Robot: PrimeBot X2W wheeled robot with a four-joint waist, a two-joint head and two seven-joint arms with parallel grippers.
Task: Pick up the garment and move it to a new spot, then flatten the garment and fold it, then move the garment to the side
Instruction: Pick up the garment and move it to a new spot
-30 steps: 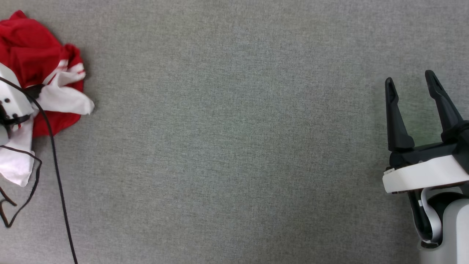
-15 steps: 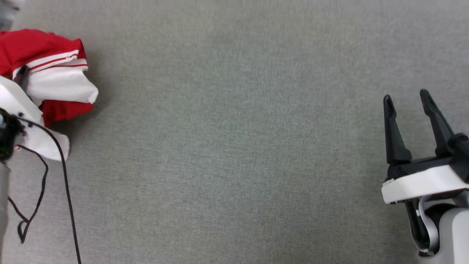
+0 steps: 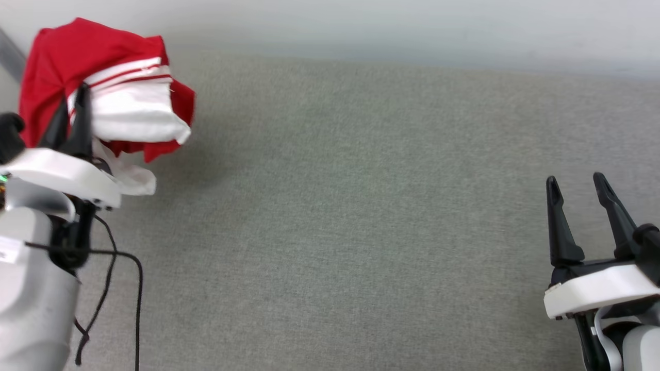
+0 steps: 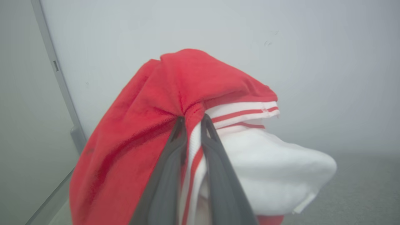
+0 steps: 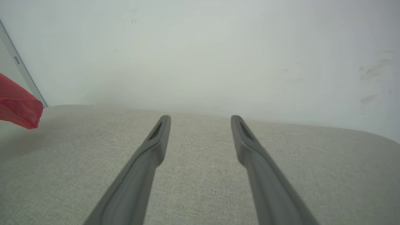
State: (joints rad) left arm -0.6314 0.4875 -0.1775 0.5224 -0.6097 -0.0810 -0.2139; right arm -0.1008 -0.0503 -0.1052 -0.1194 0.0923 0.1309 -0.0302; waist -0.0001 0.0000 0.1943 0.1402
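The garment [image 3: 102,48] will open out into a red top with white sleeves when I pull it, because striped trim [image 3: 131,74] runs along the edge of the white panel.
The garment [image 3: 93,72] is a bunched red cloth with white panels and red-and-white striped trim, hanging off the grey surface at the far left. My left gripper [image 3: 72,100] is shut on it; in the left wrist view the two fingers pinch a fold of the garment [image 4: 175,93] at the left gripper [image 4: 193,120], with cloth draping to both sides. My right gripper [image 3: 576,183] stands open over bare surface at the lower right, nothing between its fingers. The right wrist view shows the right gripper [image 5: 200,120] open and a red corner of the garment [image 5: 18,107] at the left edge.
A grey fabric-covered surface [image 3: 361,216] spreads across the view, ending at a pale wall [image 3: 392,26] along the back. A black cable [image 3: 136,288] dangles from my left arm at the lower left. A grey vertical strip [image 4: 56,81] runs down the wall at the left.
The left gripper has lifted the garment off the surface and carried it up and rightward. The head camera has tilted up, bringing the back wall into view. The right gripper stays open.
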